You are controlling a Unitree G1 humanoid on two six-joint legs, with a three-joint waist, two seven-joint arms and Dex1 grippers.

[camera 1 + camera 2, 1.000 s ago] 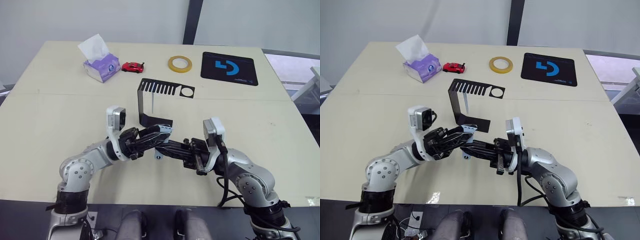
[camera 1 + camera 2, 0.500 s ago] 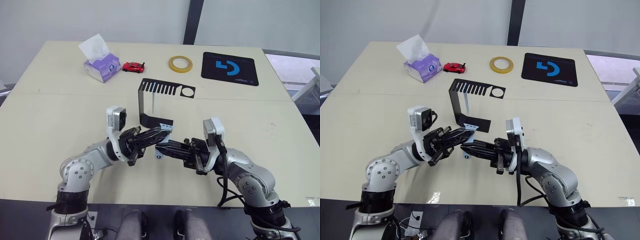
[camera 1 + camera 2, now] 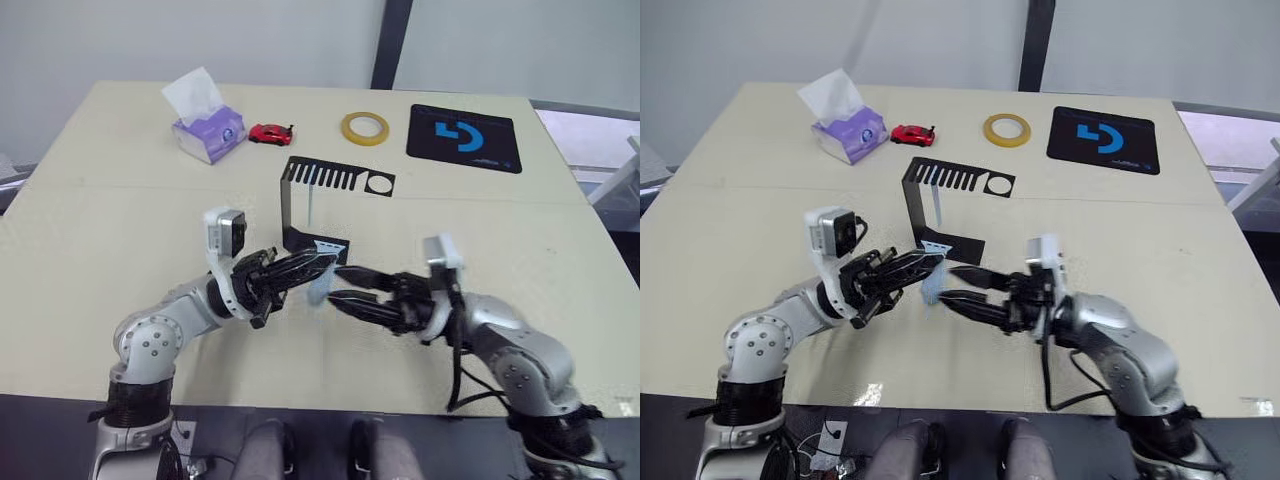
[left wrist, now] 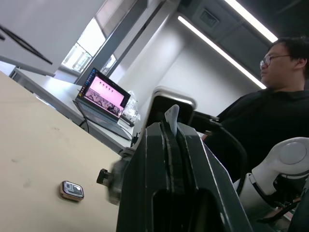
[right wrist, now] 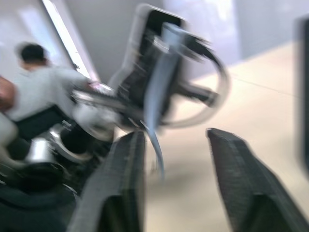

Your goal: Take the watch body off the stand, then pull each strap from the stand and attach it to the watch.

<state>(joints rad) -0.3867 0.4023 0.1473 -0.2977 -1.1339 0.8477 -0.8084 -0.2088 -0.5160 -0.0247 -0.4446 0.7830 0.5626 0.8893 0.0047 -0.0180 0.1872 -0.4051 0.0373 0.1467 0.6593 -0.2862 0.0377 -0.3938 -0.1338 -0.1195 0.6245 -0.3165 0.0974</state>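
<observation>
My right gripper should next pick up the watch body from the table, because the light-blue strap [image 3: 318, 290] [image 5: 155, 108] hanging from my left gripper still has to be joined to it.
My left gripper [image 3: 324, 264] is shut on a pale light-blue strap [image 3: 320, 287], which hangs from its tips well above the table. In the left wrist view the strap's end [image 4: 172, 117] pokes out between the closed fingers. My right gripper [image 3: 338, 284] faces it from the right, open, its tips just beside the strap and apart from it. The right wrist view shows the strap [image 5: 157, 92] beyond the spread fingers [image 5: 126, 164]. The black stand [image 3: 287, 205] is upright right behind both grippers. The watch body [image 4: 71, 190] lies flat on the table.
Along the table's far side are a tissue box [image 3: 208, 133], a red toy car [image 3: 270, 132], a yellow tape roll [image 3: 363, 127] and a black mat with a blue logo [image 3: 464, 138]. A person [image 4: 270, 111] sits beyond the table near a laptop [image 4: 104, 99].
The left gripper has closed on the strap. The right gripper has opened, let go of it and drawn back slightly to the right.
</observation>
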